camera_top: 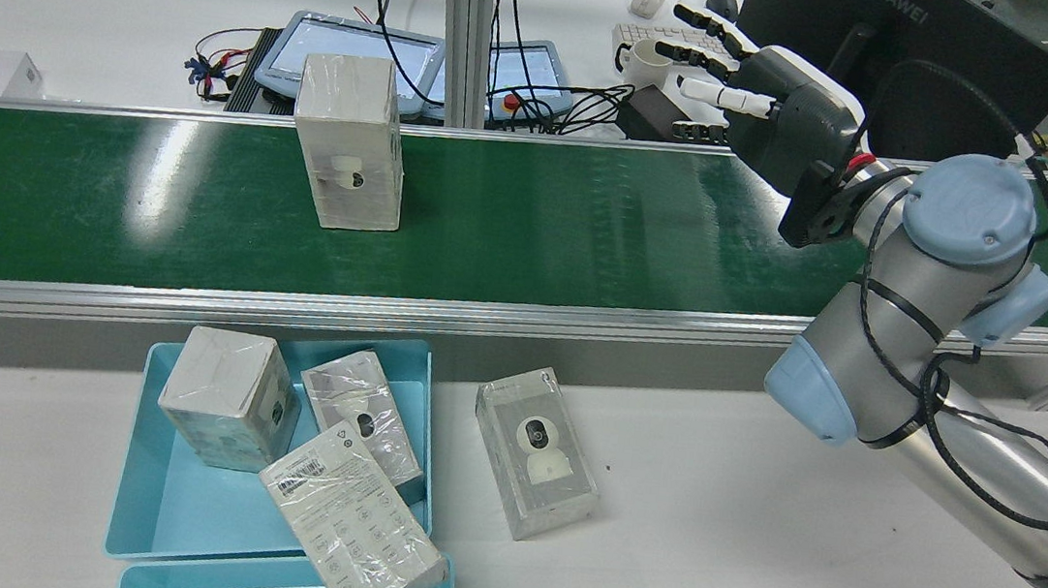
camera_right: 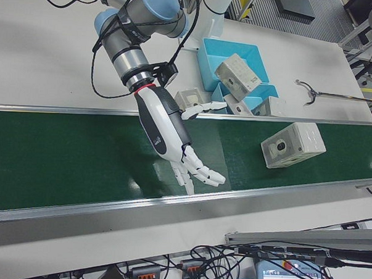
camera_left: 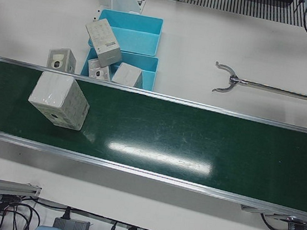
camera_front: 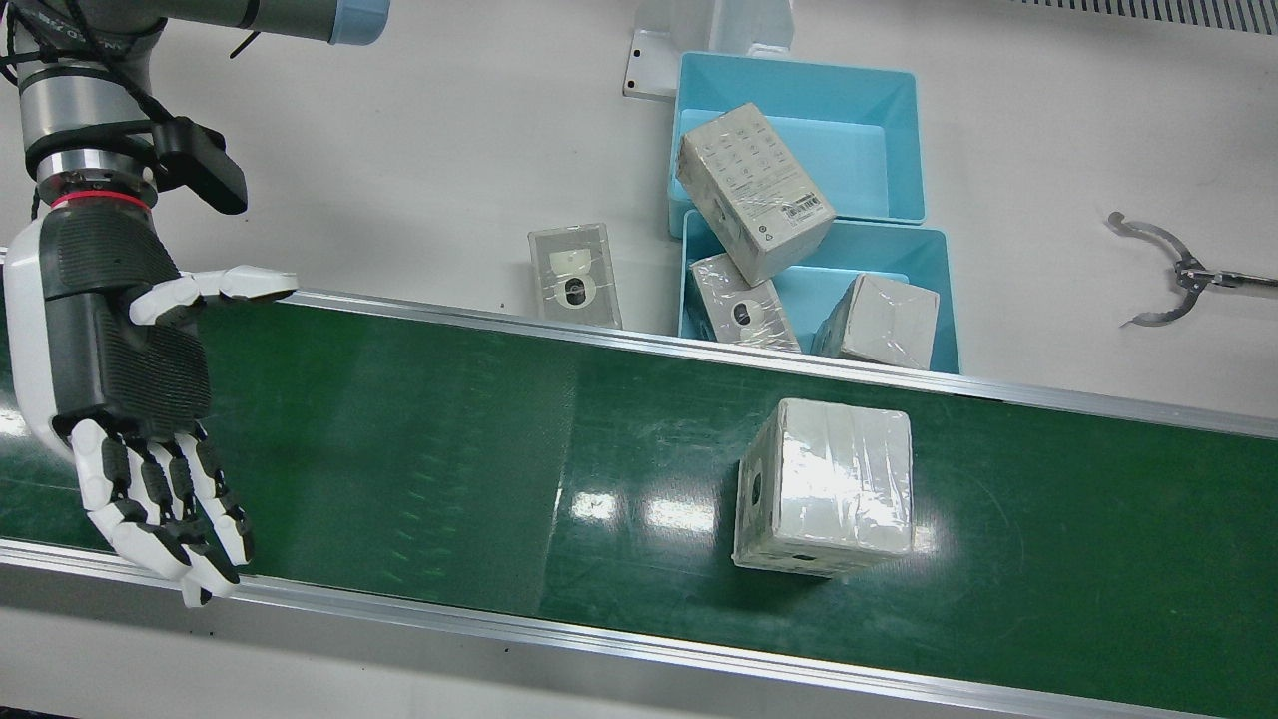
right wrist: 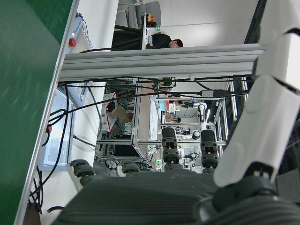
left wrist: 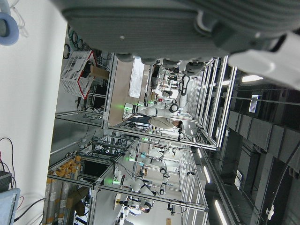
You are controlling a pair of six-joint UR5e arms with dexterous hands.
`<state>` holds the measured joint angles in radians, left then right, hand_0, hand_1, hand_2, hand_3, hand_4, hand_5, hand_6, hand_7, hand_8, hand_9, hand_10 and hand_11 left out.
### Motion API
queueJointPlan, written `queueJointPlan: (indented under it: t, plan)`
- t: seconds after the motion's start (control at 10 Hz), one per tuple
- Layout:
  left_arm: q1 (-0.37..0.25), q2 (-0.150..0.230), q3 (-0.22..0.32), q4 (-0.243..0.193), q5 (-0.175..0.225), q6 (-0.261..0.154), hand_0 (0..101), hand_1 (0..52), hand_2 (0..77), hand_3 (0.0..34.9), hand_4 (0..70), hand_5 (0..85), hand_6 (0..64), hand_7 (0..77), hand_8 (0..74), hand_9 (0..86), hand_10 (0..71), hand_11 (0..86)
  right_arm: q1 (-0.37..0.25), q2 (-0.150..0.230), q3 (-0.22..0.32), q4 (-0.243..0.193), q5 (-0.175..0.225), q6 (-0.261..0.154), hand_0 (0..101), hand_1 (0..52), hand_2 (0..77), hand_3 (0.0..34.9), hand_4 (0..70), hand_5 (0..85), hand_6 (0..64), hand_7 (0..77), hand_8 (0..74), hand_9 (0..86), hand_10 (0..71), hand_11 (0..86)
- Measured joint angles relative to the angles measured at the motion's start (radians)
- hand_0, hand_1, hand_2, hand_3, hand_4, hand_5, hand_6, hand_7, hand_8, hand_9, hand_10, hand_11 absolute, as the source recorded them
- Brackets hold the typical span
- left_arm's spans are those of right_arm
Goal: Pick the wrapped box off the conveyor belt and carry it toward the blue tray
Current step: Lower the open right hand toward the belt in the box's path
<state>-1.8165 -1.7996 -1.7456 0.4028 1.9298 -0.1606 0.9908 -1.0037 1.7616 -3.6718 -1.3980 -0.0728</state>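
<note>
My right gripper will carry the wrapped box to the far edge of the blue trays, then leave it beside the propped box [camera_front: 757, 192]. The propped box rests across both blue trays [camera_front: 838, 218], and it will shift a little and stay propped.
The wrapped box [camera_front: 829, 489] stands on the green conveyor belt [camera_front: 449, 449], and it also shows in the rear view [camera_top: 350, 144] and in both side-front views [camera_left: 59, 100] [camera_right: 292, 145]. My right hand [camera_front: 120, 389] hovers open over the belt, fingers spread and empty, well apart from the box along the belt [camera_top: 778, 97] [camera_right: 168, 126]. Two blue trays [camera_front: 859, 160] sit on the white table just past the belt's edge, close to the box [camera_top: 172, 491]. The palm of my left hand [left wrist: 187, 23] shows, in its own view, with the fingertips and thumb also in sight.
Three wrapped boxes lie in the trays, one [camera_front: 754, 190] propped across both. Another box [camera_front: 574, 275] lies on the table beside the trays. A metal grabber tool [camera_front: 1168, 280] rests on the table at the far side. Aluminium rails [camera_front: 639, 639] edge the belt.
</note>
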Motion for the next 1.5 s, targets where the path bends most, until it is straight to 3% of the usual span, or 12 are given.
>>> queueJointPlan:
  t: [0.3,0.4,0.6,0.7,0.8,1.0,1.3,1.5]
  plan:
    - [0.0,0.0,0.0,0.0,0.0,0.0,0,0.0,1.1,0.0,0.5,0.5,0.5,0.5,0.0,0.5,0.0,0.0,-0.007,-0.003,0.008,0.003,0.025,-0.031,41,10.4,13.6,30.0,0.0,16.9,0.0,15.3,0.0,3.3,4.9,7.6]
    - [0.0,0.0,0.0,0.0,0.0,0.0,0,0.0,0.5,0.0,0.0,0.5,0.5,0.5,0.5,0.5,0.5,0.0,-0.007,-0.003,0.021,0.01,0.03,-0.067,45,13.6,13.6,30.1,0.0,10.4,0.0,10.9,2.7,7.1,3.8,6.5]
    - [0.0,0.0,0.0,0.0,0.0,0.0,0,0.0,0.5,0.0,0.0,0.5,0.5,0.5,0.5,0.0,0.5,0.0,-0.007,-0.007,0.081,0.023,0.033,-0.211,45,13.6,13.6,30.1,0.0,9.3,0.0,10.9,2.7,6.5,3.8,6.0]
    - [0.0,0.0,0.0,0.0,0.0,0.0,0,0.0,0.5,0.0,0.5,0.5,0.0,0.5,0.5,0.0,0.5,0.0,-0.008,-0.012,0.104,0.027,0.034,-0.269,43,10.4,12.0,30.3,0.0,9.3,0.0,8.7,1.6,6.0,3.8,6.0]
    - [0.0,0.0,0.0,0.0,0.0,0.0,0,0.0,0.5,0.0,0.0,0.5,0.0,0.5,0.5,0.5,0.5,0.0,-0.012,-0.016,0.115,0.028,0.035,-0.304,43,10.4,12.0,30.3,0.0,9.3,0.0,8.7,1.6,6.0,3.8,6.0]
    - [0.0,0.0,0.0,0.0,0.0,0.0,0,0.0,1.1,0.0,0.5,0.5,0.0,0.5,0.5,0.0,0.0,0.0,-0.023,-0.024,0.12,0.016,0.039,-0.34,43,12.0,13.6,30.2,0.0,15.8,0.0,14.7,1.6,6.0,3.8,5.4]
    - [0.0,0.0,0.0,0.0,0.0,0.0,0,0.0,0.5,0.0,0.5,0.5,0.0,0.5,0.5,0.5,0.5,0.0,-0.057,-0.035,0.119,-0.075,0.096,-0.355,46,13.1,15.8,30.2,0.0,14.7,0.0,12.0,0.0,4.4,3.3,5.4]
    - [0.0,0.0,0.0,0.0,0.0,0.0,0,0.0,0.5,0.0,0.0,0.5,0.0,0.5,0.5,0.0,0.5,0.0,-0.067,-0.037,0.117,-0.101,0.112,-0.356,46,13.1,14.7,30.2,0.0,16.9,0.0,13.6,0.0,4.4,3.3,5.4]
